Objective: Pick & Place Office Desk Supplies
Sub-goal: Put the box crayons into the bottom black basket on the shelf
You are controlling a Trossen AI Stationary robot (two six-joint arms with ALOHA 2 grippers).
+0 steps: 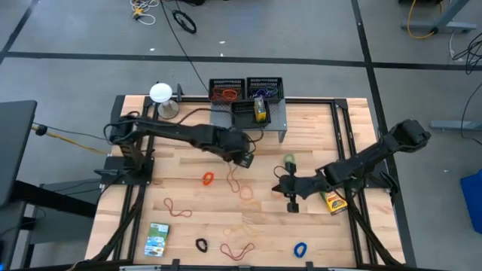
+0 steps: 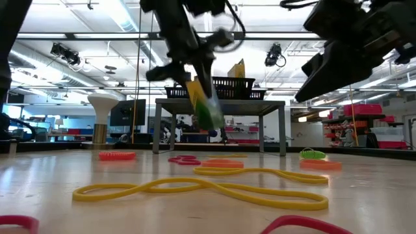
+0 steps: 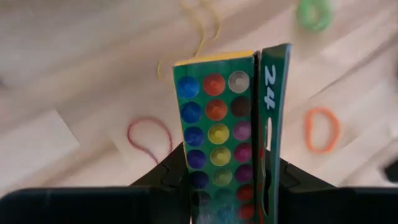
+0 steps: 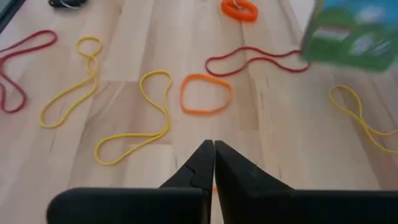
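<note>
The open green card box [image 2: 203, 105] hangs crooked in my left gripper, so I should set it upright on the wood [image 2: 215, 158] and retreat before my right gripper arrives.
My left gripper [image 1: 245, 158] is shut on a green card box [image 3: 217, 124] printed with coloured dots and "24". It holds the box in the air over the middle of the table [image 2: 207, 107]. My right gripper [image 4: 213, 149] is shut with nothing in it, and it hovers right of centre [image 1: 289, 190] over loose rubber bands. An orange band [image 4: 206, 94] and a yellow band [image 4: 134, 124] lie flat on the wood before it. A yellow-green box [image 1: 334, 202] lies flat on the table by the right arm. A green-white box [image 1: 157, 239] lies flat near the front left. My left gripper pinches the box between its two fingers [image 3: 169, 179] at the end nearest the wrist [image 3: 214, 186], one finger at each long edge. The fingers come slanting down from above and lie along the box. The box juts out past them, tilted and clear of the table.
A grey perforated shelf [image 1: 280, 119] stands at the far edge. It carries black mesh trays [image 1: 265, 89] holding bands and a yellow box [image 1: 260, 110]. A white flared cup shape on a stand [image 1: 160, 93] is at the far left. More bands lie along the near edge [image 1: 237, 251].
</note>
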